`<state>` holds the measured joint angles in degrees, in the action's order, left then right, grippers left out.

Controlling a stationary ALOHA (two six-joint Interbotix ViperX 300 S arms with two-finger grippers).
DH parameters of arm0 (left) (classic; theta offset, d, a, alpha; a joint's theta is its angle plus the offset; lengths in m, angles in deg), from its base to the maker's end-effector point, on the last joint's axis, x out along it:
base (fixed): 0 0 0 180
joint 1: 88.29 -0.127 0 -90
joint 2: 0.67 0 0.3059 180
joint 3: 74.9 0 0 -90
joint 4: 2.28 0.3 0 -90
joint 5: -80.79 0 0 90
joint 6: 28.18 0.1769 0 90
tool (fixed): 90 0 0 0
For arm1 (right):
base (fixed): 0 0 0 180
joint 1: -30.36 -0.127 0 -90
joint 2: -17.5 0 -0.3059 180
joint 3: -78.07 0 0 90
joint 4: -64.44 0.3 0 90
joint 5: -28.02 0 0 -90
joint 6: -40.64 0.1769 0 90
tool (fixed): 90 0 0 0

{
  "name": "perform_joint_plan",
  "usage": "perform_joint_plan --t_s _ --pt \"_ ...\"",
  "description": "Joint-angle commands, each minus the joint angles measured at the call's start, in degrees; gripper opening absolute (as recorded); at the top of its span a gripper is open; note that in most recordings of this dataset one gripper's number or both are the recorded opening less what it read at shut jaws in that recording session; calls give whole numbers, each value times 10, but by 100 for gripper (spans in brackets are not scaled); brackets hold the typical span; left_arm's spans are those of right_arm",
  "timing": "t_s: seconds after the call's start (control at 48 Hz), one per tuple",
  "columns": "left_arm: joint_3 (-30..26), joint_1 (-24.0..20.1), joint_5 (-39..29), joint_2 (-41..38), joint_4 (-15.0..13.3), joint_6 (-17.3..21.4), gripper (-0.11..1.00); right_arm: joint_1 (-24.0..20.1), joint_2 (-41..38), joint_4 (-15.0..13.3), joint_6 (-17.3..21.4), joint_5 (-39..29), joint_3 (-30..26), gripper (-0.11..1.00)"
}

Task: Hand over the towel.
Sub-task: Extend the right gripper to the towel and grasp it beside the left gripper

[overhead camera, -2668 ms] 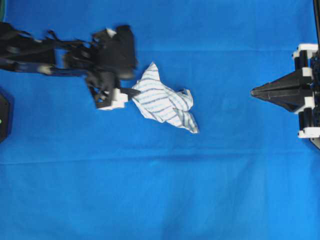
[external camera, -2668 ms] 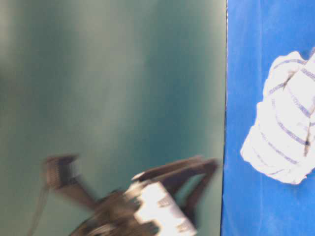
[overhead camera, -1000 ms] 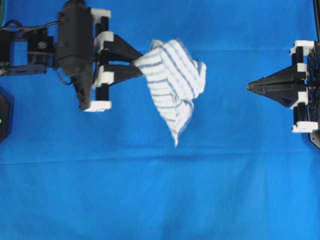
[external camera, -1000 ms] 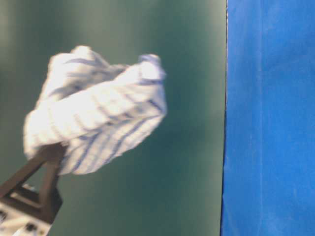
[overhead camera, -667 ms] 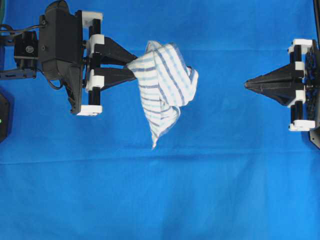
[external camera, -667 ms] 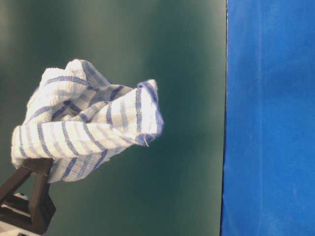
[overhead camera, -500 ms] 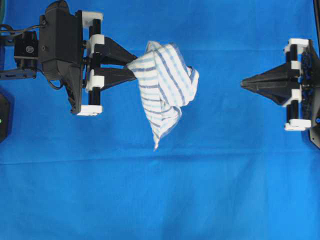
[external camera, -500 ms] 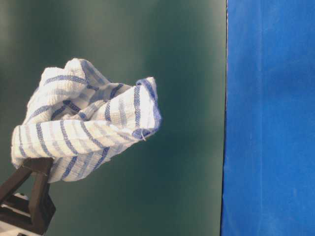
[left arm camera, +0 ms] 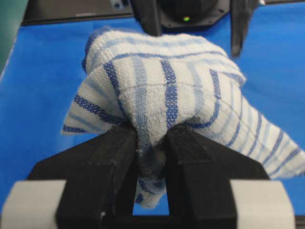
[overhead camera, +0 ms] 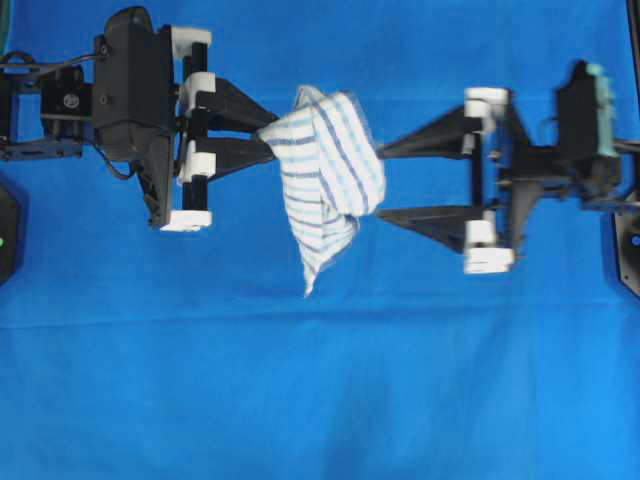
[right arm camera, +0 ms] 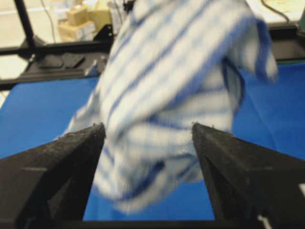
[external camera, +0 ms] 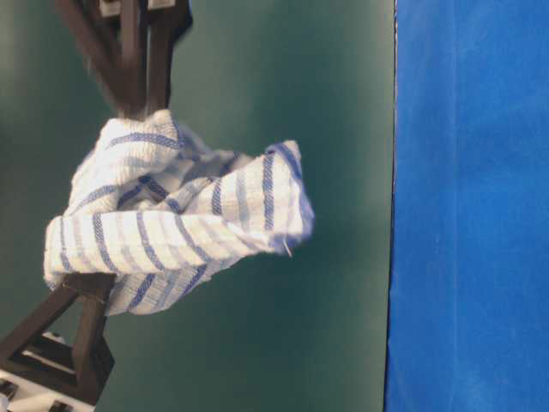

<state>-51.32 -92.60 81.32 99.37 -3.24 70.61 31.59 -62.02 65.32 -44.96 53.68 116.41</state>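
The towel (overhead camera: 335, 155) will stay bunched up and hang down when I carry it with my right gripper, because its limp folds end in a dangling tail (overhead camera: 314, 265).
The towel (overhead camera: 325, 180), white with blue and grey stripes, hangs bunched in the air above the table. My left gripper (overhead camera: 270, 138) is shut on its left end, and the left wrist view shows a fold of the towel (left arm camera: 167, 86) pinched between the left gripper's (left arm camera: 151, 138) black fingers. My right gripper (overhead camera: 380, 184) stands open, its two fingers on either side of the towel's right end. From the right wrist the towel (right arm camera: 176, 86) is blurred and fills the gap of the right gripper (right arm camera: 147, 131). At table level the towel (external camera: 180, 223) hangs between both grippers.
A large plain blue cloth (overhead camera: 320, 380) covers the whole table under both arms. A dark green wall (external camera: 326, 86) stands behind. Beyond the table's far edge are a black frame (right arm camera: 57, 47) and cardboard boxes (right arm camera: 78, 16).
The right gripper has opened wide and come in from the right edge up to the towel's right end. The left gripper has kept hold of the towel in the air.
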Motion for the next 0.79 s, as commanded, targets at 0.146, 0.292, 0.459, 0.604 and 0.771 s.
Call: perform_joint_plan --t_s 0.146,0.292,0.459,0.604,0.771 --pt "-7 -2 4 2 -1 0 10 0 -104 18 0 -1 -105 73" --pt "-6 -2 4 1 -1 0 10 4 -146 22 -1 -15 -149 73" --pt "-5 -2 10 1 -1 0 10 10 -178 25 -1 -15 -180 73" --pt "-5 -2 11 1 -1 -1 10 11 -184 25 -1 -15 -185 73" --pt "-5 -1 11 1 -1 -1 10 11 -184 26 -2 -16 -185 72"
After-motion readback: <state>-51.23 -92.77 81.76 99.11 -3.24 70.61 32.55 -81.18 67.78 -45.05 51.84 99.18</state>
